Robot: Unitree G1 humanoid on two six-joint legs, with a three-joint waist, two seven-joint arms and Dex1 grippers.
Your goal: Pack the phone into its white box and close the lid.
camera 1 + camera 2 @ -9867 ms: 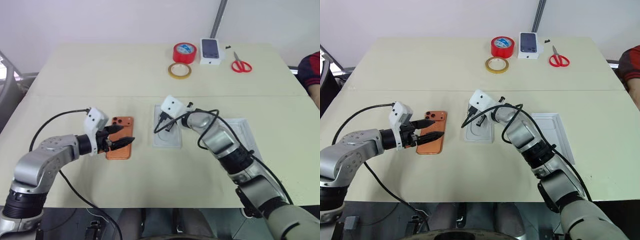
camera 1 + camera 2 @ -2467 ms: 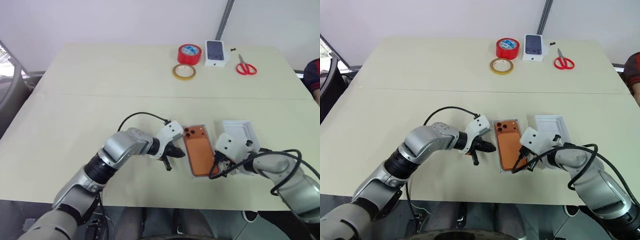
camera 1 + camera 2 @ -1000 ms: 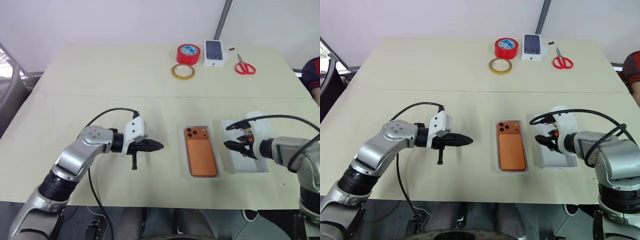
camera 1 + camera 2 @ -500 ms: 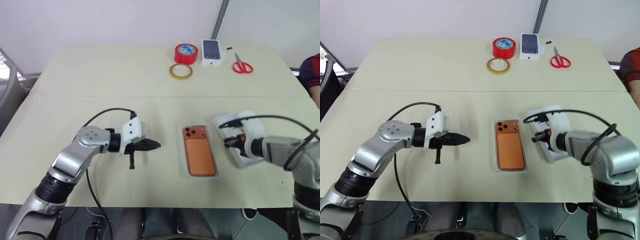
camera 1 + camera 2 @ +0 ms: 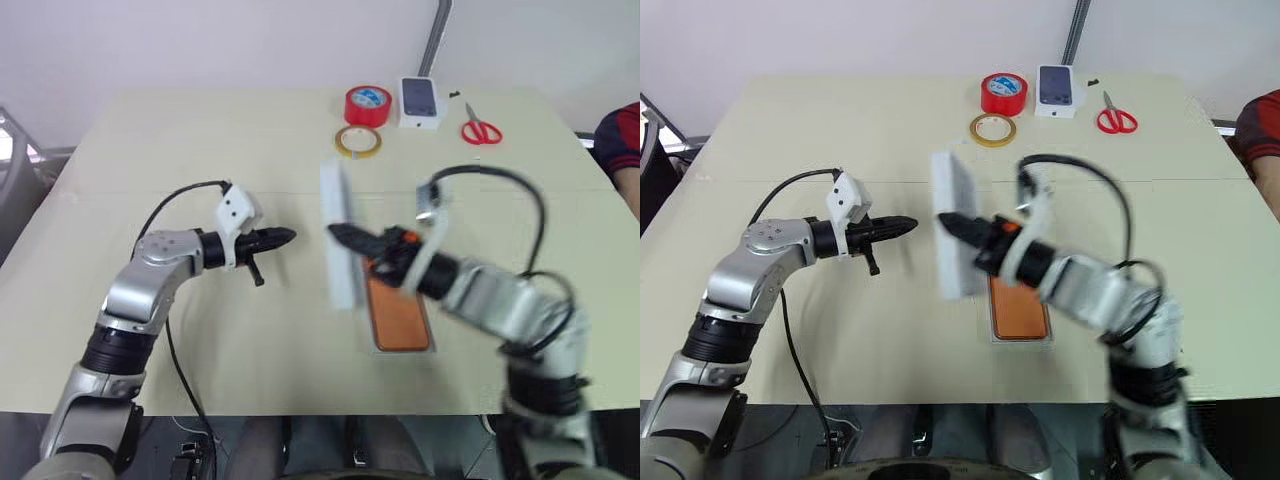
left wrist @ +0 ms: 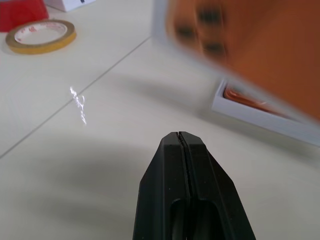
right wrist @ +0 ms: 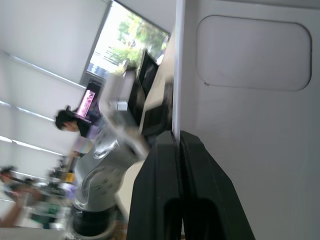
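The lid stands on edge next to the white box in my right gripper. My left gripper should therefore move to the lid's orange side (image 6: 270, 50) and help close it.
The copper-orange phone (image 5: 398, 312) lies flat in the white box (image 5: 1020, 341) near the table's front middle. My right gripper (image 5: 335, 232) is shut on a thin wall of the lid (image 5: 340, 245) and holds it in the air, stood on edge, just left of the box. In the right wrist view the lid's pale inner face (image 7: 250, 125) shows a rounded recess. In the left wrist view the lid's other face (image 6: 250, 45) looks orange and blurred, above the box (image 6: 260, 122). My left gripper (image 5: 287, 237) is shut and empty, pointing at the lid from the left.
At the table's far edge stand a red tape roll (image 5: 369, 104), a yellow tape ring (image 5: 358, 141), a small white carton with a phone picture (image 5: 420, 101) and red scissors (image 5: 481, 131). A person's sleeve (image 5: 622, 140) shows at the right edge.
My right gripper shut on the lid where it lay right of the box, lifted it and swung it left, tipping it onto its edge. My left gripper moved slightly farther up the table.
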